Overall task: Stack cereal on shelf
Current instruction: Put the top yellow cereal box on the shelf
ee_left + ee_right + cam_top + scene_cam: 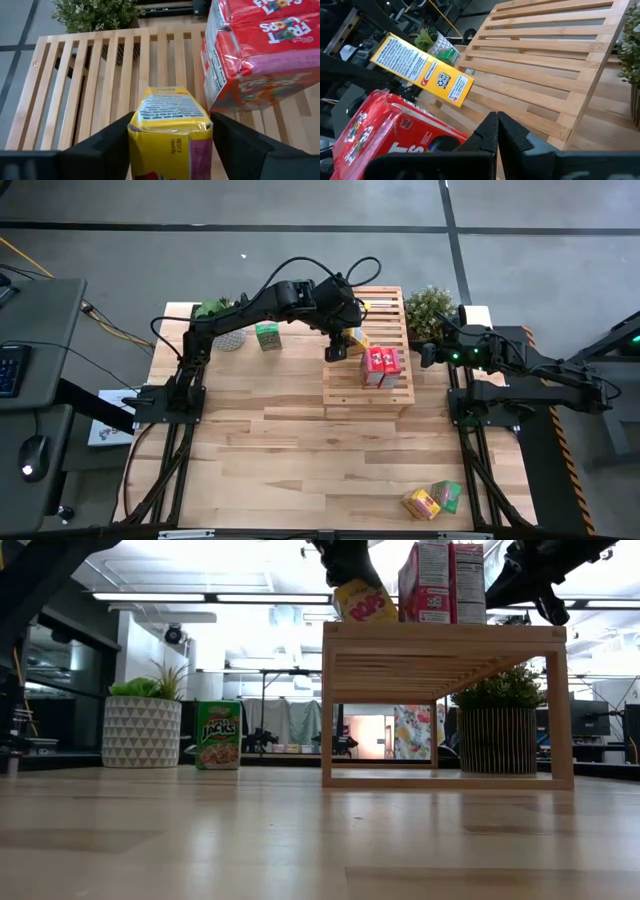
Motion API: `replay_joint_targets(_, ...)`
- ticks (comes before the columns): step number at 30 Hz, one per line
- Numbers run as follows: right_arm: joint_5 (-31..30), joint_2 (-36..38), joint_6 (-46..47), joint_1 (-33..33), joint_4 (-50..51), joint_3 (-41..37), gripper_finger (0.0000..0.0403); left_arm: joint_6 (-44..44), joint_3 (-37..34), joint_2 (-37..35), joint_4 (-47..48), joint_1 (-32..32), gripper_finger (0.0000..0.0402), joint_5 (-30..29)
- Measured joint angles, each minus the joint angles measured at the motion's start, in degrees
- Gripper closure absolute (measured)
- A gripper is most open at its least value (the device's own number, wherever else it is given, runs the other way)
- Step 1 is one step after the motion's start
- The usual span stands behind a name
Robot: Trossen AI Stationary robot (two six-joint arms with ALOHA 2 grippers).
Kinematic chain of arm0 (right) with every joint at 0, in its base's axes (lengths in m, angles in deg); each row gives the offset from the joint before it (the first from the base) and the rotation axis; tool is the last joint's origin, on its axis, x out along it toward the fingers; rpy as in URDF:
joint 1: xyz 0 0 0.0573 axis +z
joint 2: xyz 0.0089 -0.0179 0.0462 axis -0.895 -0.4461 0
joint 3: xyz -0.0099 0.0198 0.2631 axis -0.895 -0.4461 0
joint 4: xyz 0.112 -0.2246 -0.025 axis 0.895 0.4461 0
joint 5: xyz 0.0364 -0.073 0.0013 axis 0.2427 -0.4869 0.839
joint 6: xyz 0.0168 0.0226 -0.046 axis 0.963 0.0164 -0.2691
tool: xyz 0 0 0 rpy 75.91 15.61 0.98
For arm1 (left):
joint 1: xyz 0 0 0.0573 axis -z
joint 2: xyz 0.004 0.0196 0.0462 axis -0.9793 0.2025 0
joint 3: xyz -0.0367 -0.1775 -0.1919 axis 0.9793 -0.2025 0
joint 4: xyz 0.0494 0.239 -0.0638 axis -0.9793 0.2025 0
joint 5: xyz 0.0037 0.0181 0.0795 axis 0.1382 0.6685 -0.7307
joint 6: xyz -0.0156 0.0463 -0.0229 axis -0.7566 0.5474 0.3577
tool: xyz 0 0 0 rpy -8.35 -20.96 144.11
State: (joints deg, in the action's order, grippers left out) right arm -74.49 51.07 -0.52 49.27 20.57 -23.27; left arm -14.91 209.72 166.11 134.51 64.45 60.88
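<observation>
My left gripper is around the yellow box (170,132) and will move up and away from it next. The box should stay on the shelf, because its lower end rests on the flat slats (125,75).
The shelf (390,310) is a slatted wooden rack standing at the table's far middle. Two red cereal boxes (380,366) stand upright on it, side by side. Beside them a yellow cereal box (170,125) stands with its lower end on the slats (366,620), slightly tilted. My left gripper (337,348) reaches down over the box, one finger on either side of its upper end. My right gripper (497,131) hangs shut and empty off the shelf's right end. A green box (267,335) stands on the table to the left of the shelf. My left gripper comes at the yellow box from above, slanting down. Its fingers (112,137) lie right along the box's two broad sides (132,131) near the upper end. Whether they still touch those sides I cannot tell. The box's lower end rests on the shelf.
A plant in a white pot (212,310) stands at the far left, and a dark-potted plant (430,308) stands behind the shelf's right end. A yellow box (421,503) and a green box (447,495) lie near the table's front right corner.
</observation>
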Motion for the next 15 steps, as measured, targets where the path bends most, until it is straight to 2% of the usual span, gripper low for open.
replay_joint_targets(15,-0.05,0.01,0.0,0.0,-0.01,0.0,0.0402,2.14,0.33,-0.44,-7.79,-0.04,0.0154,0.18)
